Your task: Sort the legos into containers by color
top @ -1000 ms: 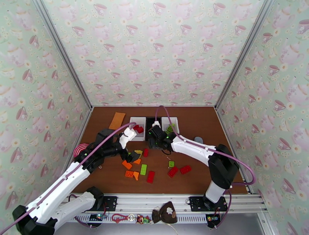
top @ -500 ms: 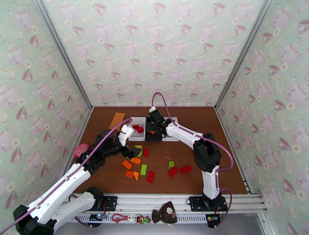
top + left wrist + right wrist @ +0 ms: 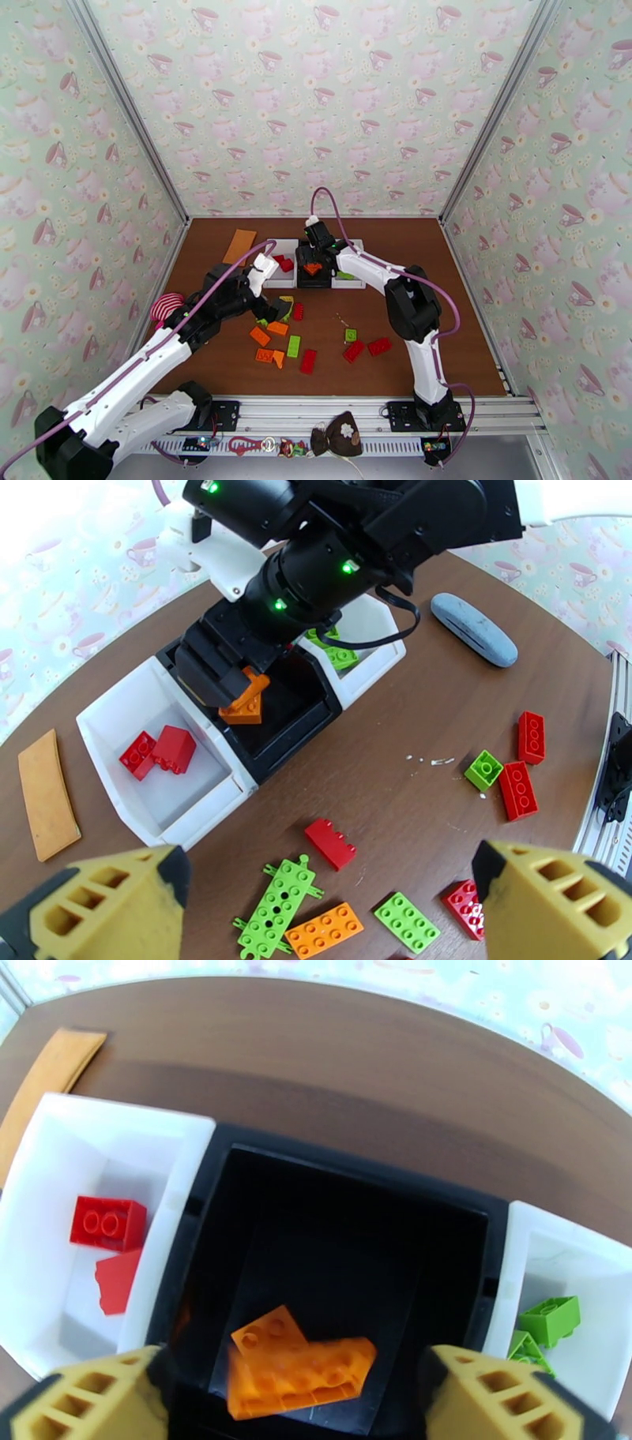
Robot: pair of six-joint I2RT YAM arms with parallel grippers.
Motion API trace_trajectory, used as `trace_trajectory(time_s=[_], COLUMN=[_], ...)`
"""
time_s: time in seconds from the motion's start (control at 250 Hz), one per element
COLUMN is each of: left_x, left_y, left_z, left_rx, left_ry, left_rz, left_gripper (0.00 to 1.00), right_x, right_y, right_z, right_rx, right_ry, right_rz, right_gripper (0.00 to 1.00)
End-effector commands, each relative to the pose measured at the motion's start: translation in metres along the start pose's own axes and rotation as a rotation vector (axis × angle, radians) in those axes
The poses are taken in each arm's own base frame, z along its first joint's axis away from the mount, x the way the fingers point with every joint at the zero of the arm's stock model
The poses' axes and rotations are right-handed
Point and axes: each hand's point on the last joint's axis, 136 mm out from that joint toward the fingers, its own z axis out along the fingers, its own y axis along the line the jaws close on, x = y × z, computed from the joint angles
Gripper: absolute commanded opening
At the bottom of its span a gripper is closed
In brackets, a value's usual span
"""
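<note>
The orange lego is loose inside the black bin, so the robot's right gripper should go on to the red lego nearest the grey object and close there.
Three bins stand in a row at the back. The left white bin [image 3: 273, 277] [image 3: 103, 717] [image 3: 47, 1118] holds two red legos [image 3: 158, 752] [image 3: 108, 1224]. My right gripper [image 3: 314, 259] [image 3: 300, 1402] hangs open over the black bin [image 3: 302, 281] [image 3: 340, 1220]. An orange lego [image 3: 313, 268] [image 3: 245, 703] [image 3: 300, 1366] lies loose just under its fingers, touching neither. Green legos [image 3: 549, 1319] sit in the right white bin [image 3: 353, 283] [image 3: 371, 630]. My left gripper [image 3: 276, 306] [image 3: 324, 879] is open above scattered red, orange and green legos [image 3: 293, 346] [image 3: 325, 930].
A flat orange card [image 3: 239, 245] [image 3: 47, 804] lies at the back left. A pink-and-white striped plush [image 3: 164, 305] sits at the left edge. A grey oblong object [image 3: 474, 628] rests right of the bins. Red legos [image 3: 379, 346] lie toward the front right.
My right gripper swung from the table's middle back over the black bin and opened, letting go of the orange lego. My left gripper shifted slightly right over the pile.
</note>
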Motion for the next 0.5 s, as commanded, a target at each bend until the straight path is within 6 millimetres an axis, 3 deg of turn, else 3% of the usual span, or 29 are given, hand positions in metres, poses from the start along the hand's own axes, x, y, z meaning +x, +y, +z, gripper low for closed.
trace_trajectory(time_s=[0.0, 0.164, 0.496], left_x=[-0.011, -0.008, -0.006], left_y=[-0.002, -0.009, -0.030], left_z=[0.001, 0.009, 0.031], left_rx=[0.000, 0.022, 0.101], left_ry=[-0.036, -0.027, -0.018], left_rz=[0.025, 0.033, 0.053], left_gripper=[1.00, 1.00, 1.00], right_x=[-0.032, -0.026, 0.030], right_y=[-0.001, -0.004, -0.040], right_z=[-0.045, -0.080, -0.121], right_rx=[-0.028, -0.080, -0.003], right_ry=[-0.121, -0.201, -0.189], right_rz=[0.020, 0.033, 0.076], right_gripper=[0.99, 0.99, 0.99])
